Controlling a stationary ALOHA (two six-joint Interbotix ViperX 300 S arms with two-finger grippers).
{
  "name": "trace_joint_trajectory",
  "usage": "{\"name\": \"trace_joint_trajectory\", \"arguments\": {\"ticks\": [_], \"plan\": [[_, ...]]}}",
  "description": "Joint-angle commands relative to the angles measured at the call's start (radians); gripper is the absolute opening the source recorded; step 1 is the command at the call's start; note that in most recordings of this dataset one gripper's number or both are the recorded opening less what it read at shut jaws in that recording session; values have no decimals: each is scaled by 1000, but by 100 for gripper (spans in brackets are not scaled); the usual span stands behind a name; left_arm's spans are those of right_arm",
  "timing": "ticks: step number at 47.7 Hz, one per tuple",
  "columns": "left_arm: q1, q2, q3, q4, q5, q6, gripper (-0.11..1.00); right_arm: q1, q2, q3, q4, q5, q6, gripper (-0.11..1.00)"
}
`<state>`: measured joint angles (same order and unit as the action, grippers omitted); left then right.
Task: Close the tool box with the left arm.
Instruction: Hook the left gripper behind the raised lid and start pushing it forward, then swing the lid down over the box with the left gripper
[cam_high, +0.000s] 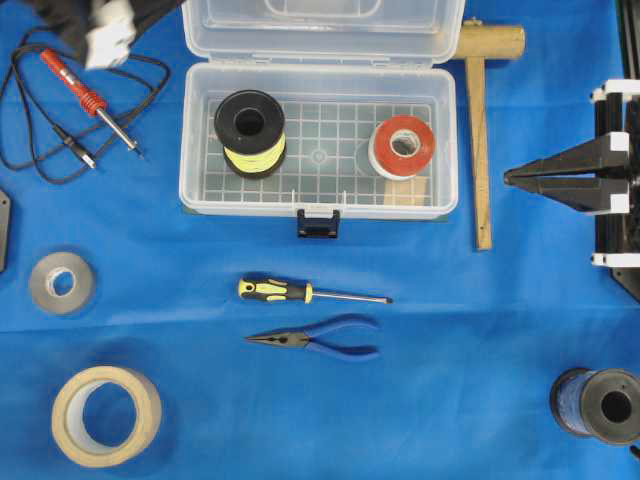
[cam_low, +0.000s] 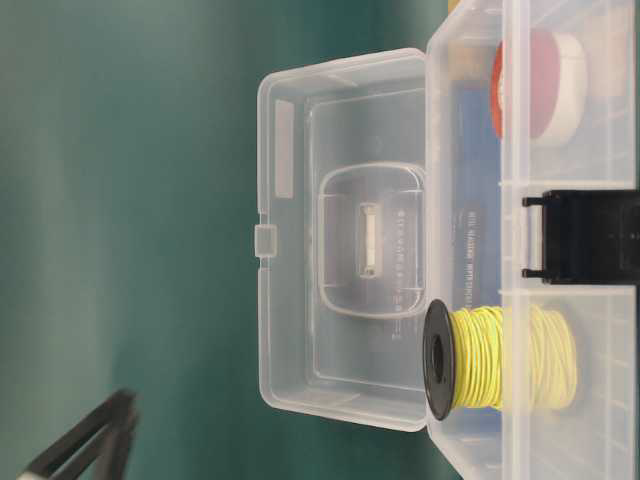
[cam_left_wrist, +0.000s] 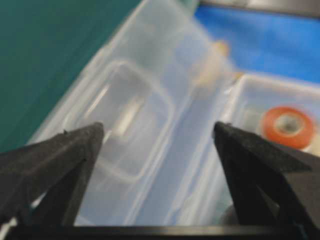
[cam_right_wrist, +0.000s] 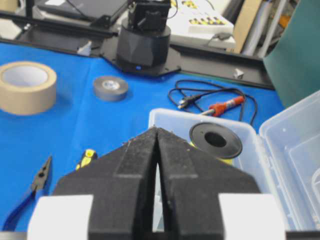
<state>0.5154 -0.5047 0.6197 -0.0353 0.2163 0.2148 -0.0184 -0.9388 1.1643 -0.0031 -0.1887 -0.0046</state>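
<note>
The clear lid leans back (cam_low: 345, 350) behind the tool box. My left gripper needs to move forward from behind the lid's top edge (cam_low: 263, 325) and push the lid over the tool box.
The tool box (cam_high: 195, 140) stands open at the back middle of the blue cloth, its clear lid (cam_high: 320, 30) raised behind it and its black latch (cam_high: 318, 222) at the front. Inside are a yellow wire spool (cam_high: 250, 130) and a red-and-white tape roll (cam_high: 402, 147). My left arm (cam_high: 110, 35) is blurred at the top left, beside the lid's left end. In the left wrist view my left gripper (cam_left_wrist: 157, 132) is open and empty, with the lid (cam_left_wrist: 130, 115) in front of it. My right gripper (cam_high: 510, 177) is shut and empty, right of the box.
A soldering iron with cable (cam_high: 90, 100) lies left of the box, a wooden mallet (cam_high: 482, 130) right of it. A screwdriver (cam_high: 300, 292) and blue pliers (cam_high: 320, 340) lie in front. Grey tape (cam_high: 60, 282), beige tape (cam_high: 105, 415) and a blue spool (cam_high: 598, 405) sit lower.
</note>
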Motion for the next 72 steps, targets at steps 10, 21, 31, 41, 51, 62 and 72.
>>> {"name": "trace_joint_trajectory", "arguments": {"ticks": [10,21,31,41,51,62,72], "plan": [[104,267,-258,14,161,12,91,-3,12,-20,0,17,-2,0],[166,457,-376,15,207,14,91,-2,29,-18,2,17,-2,0],[166,535,-414,15,284,12,91,-2,34,-17,0,17,-2,0],[143,535,-422,15,376,12,91,-2,35,-17,0,17,-2,0],[97,514,-433,14,443,9,91,-3,40,-15,0,17,-2,0],[20,457,-446,11,552,5,91,-2,40,-15,0,17,-3,0],[-49,408,-423,6,643,-31,91,-2,40,-15,0,17,-3,0]]}}
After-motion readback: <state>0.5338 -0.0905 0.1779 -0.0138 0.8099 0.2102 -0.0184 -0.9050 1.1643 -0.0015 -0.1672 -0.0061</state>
